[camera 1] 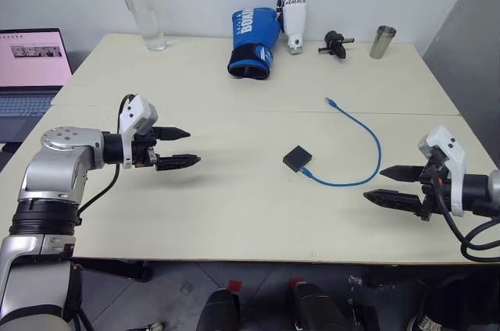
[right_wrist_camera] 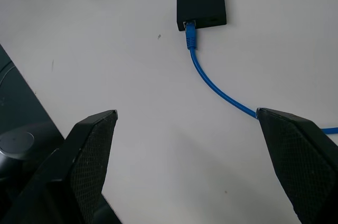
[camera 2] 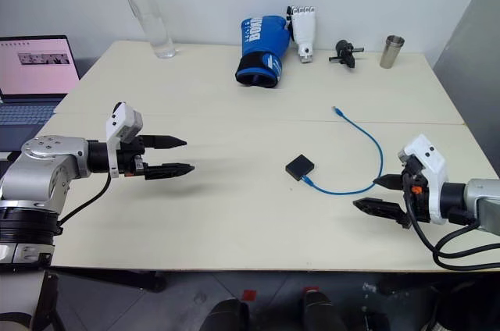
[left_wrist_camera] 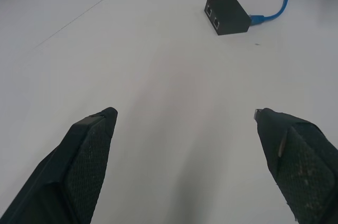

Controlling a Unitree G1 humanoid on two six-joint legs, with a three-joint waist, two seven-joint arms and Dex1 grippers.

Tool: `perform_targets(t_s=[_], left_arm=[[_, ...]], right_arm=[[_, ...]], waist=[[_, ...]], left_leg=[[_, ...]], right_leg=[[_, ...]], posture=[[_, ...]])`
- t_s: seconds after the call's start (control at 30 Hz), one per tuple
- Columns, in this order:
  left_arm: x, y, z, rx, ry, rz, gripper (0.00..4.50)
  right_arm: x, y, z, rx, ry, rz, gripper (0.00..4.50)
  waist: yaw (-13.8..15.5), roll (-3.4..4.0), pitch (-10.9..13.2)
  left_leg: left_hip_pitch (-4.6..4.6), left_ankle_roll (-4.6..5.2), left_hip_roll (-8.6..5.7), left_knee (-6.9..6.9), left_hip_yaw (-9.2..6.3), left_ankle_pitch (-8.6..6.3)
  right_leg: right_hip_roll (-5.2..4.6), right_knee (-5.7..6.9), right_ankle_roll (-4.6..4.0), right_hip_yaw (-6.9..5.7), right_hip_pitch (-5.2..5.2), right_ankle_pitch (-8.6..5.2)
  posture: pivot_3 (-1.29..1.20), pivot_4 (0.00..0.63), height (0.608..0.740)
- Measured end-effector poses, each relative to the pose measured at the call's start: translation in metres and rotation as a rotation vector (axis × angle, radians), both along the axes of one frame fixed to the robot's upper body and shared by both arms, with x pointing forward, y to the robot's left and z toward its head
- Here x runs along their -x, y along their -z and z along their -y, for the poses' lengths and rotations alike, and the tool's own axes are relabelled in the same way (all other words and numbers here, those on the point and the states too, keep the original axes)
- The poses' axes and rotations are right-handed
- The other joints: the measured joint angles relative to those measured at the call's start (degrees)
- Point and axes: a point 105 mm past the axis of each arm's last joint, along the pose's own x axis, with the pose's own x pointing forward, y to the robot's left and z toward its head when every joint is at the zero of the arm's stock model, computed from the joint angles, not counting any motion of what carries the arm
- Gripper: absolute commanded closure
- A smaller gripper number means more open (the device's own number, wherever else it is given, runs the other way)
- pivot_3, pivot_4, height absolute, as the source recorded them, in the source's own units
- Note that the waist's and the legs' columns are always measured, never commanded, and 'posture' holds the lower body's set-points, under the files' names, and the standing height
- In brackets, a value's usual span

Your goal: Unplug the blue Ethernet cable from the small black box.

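Observation:
The blue Ethernet cable's plug [camera 1: 306, 172] sticks squarely out of the small black box's side [camera 1: 301, 168], so the plug will come straight out when the robot pulls.
The small black box [camera 1: 297, 158] lies flat near the middle of the cream table [camera 1: 219, 206]. The blue Ethernet cable [camera 1: 373, 144] has one end plugged into the box's side [right_wrist_camera: 190, 33]. From there it curves right and back, and its free plug [camera 1: 330, 101] rests on the table farther off. My left gripper [camera 1: 181, 148] hovers open over the table to the left of the box, pointing toward it, nothing between its fingers. At the right, near the front edge, my right gripper [camera 1: 383, 184] is open and empty, aimed at the box and cable.
Along the far edge stand a clear bottle [camera 1: 142, 7], a blue boxing glove [camera 1: 254, 42], a white robotic hand [camera 1: 294, 24], a small black part [camera 1: 336, 43] and a metal cup [camera 1: 382, 41]. A laptop [camera 1: 30, 65] sits off the table's left side.

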Motion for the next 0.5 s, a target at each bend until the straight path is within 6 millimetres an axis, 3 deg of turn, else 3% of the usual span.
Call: perform_targets(t_s=[0.5], left_arm=[[-0.0022,0.0002,0.0018,0.012,0.005,-0.028,0.03]], right_arm=[[-0.0034,0.0023,0.0004,-0.005,0.032,0.012,0.02]], waist=[[0.0,0.00,0.0]], left_leg=[[0.00,0.00,0.00,0.00,0.00,0.00]], right_leg=[[0.00,0.00,0.00,0.01,0.00,0.00]], posture=[[0.00,0.150,0.740]])
